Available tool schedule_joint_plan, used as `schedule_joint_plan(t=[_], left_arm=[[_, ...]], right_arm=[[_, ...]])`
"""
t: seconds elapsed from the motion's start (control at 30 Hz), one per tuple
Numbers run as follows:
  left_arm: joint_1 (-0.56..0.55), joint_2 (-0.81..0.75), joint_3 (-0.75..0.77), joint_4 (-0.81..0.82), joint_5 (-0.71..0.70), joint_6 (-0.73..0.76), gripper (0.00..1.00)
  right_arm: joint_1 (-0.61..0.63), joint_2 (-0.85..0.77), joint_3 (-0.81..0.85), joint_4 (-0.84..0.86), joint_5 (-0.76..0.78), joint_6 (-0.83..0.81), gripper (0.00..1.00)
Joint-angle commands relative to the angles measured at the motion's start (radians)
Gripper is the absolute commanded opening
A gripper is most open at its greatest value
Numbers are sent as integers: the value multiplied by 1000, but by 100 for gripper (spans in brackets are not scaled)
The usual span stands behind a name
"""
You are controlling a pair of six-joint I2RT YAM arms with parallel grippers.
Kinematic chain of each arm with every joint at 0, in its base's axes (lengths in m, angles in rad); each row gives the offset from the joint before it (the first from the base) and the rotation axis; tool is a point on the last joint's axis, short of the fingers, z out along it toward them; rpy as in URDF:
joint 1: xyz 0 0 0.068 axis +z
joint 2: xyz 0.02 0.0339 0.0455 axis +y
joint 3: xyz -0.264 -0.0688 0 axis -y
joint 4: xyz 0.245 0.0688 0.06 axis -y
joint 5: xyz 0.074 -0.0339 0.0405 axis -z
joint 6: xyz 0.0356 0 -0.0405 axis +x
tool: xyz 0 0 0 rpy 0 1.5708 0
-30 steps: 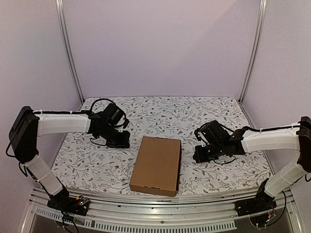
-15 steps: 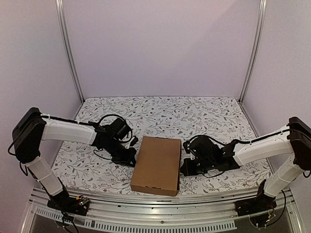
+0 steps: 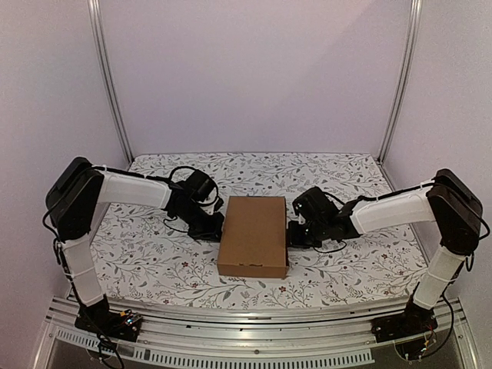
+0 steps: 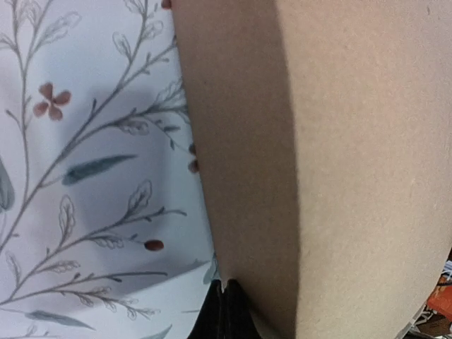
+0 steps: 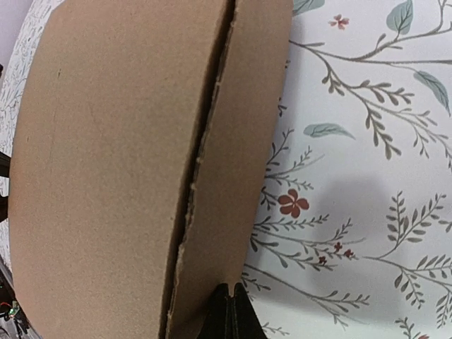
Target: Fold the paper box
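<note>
My two grippers should back off and squeeze the box's sides (image 3: pixel 219 263) near its front end, because the lid seam (image 3: pixel 287 258) gapes open toward the box's near corner while both of them press midway.
The paper box (image 3: pixel 253 235) is a closed flat brown cardboard mailer lying in the middle of the floral table. My left gripper (image 3: pixel 218 224) is shut, its tips pressed against the box's left side wall (image 4: pixel 240 162). My right gripper (image 3: pixel 290 233) is shut too, its tips touching the right side wall (image 5: pixel 247 162) just below the lid seam. In the wrist views each pair of black fingertips, left (image 4: pixel 227 286) and right (image 5: pixel 230 289), meets the cardboard with nothing between them. The box sits squeezed between both grippers.
A floral cloth (image 3: pixel 154 254) covers the table. White walls and aluminium posts (image 3: pixel 108 84) enclose the back and sides. A metal rail (image 3: pixel 246 323) runs along the near edge with both arm bases.
Both arms have moved inward onto the box's sides. The box has slid farther from the near edge and turned squarer to the table.
</note>
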Motion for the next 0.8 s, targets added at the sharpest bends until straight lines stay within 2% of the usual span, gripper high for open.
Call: schedule_joint_plan(t=[0.0, 0.1, 0.3, 0.53, 0.77], left_arm=[[20, 60, 93, 105, 69, 27, 0], [40, 41, 77, 59, 14, 32, 0], [57, -94, -57, -6, -65, 38, 0], [48, -226, -220, -17, -14, 17, 0], [-11, -257, -275, -9, 5, 2, 0]], right_arm=[[-46, 44, 71, 100, -111, -57, 0], [-58, 36, 57, 39, -77, -90, 0], [-58, -58, -53, -39, -26, -121, 0], [-9, -230, -204, -68, 36, -60, 0], [102, -314, -263, -81, 92, 33, 0]])
